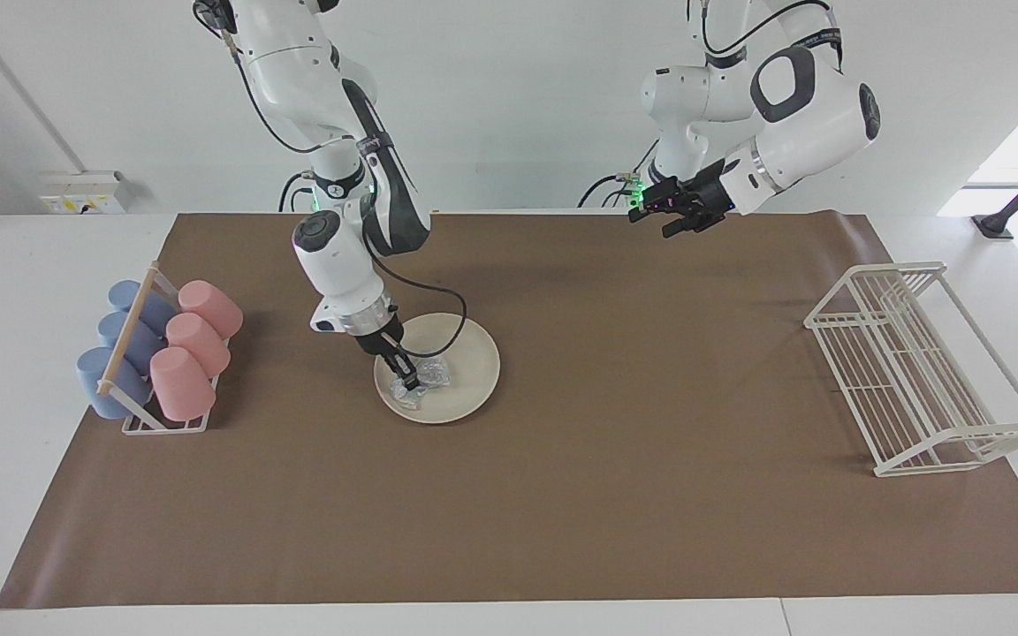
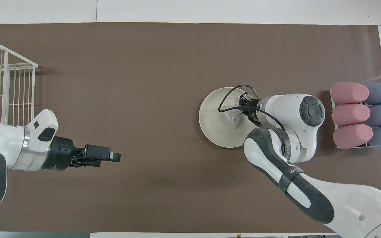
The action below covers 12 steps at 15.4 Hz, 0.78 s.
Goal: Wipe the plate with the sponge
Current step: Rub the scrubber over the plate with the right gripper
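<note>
The sponge (image 2: 233,116) is on the plate, far away from my empty left gripper. Next, my right gripper lifts the sponge clear and passes it to my left gripper (image 2: 115,157).
The cream-white plate (image 1: 467,358) lies on the brown mat, toward the right arm's end of the table; it also shows in the overhead view (image 2: 212,124). The silvery mesh sponge (image 1: 429,374) rests on the plate, on the part toward the cups, and shows in the overhead view (image 2: 232,116). My right gripper (image 1: 408,380) reaches steeply down onto the plate and is shut on the sponge, pressing it to the plate (image 2: 240,110). My left gripper (image 1: 655,221) waits in the air over the mat's edge near the robots, open and empty (image 2: 117,157).
A rack of pink and blue cups (image 1: 164,353) stands beside the plate at the right arm's end (image 2: 362,115). A white wire rack (image 1: 915,371) stands at the left arm's end (image 2: 5,86). A black cable loops over the plate.
</note>
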Each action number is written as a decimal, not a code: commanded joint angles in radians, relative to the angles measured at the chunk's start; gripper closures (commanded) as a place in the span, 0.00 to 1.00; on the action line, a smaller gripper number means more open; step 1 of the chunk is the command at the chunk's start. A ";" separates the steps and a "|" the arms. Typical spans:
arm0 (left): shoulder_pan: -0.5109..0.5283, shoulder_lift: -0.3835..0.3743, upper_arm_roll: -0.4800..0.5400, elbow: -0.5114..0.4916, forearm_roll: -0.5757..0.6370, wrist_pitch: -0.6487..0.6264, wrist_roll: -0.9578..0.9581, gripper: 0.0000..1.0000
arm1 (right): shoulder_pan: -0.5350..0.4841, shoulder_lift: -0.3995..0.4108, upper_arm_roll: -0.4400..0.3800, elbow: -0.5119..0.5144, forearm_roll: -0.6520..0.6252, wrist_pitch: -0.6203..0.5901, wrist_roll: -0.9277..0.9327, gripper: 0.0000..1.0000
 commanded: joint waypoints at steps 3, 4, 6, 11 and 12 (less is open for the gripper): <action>0.007 0.028 -0.003 0.037 0.078 -0.008 -0.012 0.00 | 0.120 0.024 0.007 -0.025 0.018 0.021 0.212 1.00; 0.011 0.031 -0.003 0.048 0.096 -0.006 -0.014 0.00 | 0.131 0.025 0.007 -0.025 0.018 0.039 0.240 1.00; 0.021 0.045 -0.003 0.068 0.141 -0.006 -0.014 0.00 | 0.119 0.030 0.007 -0.025 0.018 0.050 0.224 1.00; 0.030 0.076 -0.003 0.122 0.294 -0.008 -0.015 0.00 | 0.018 0.030 0.004 -0.028 0.018 0.038 -0.029 1.00; 0.040 0.082 -0.003 0.134 0.329 -0.011 -0.014 0.00 | 0.001 0.030 0.004 -0.028 0.018 0.033 -0.066 1.00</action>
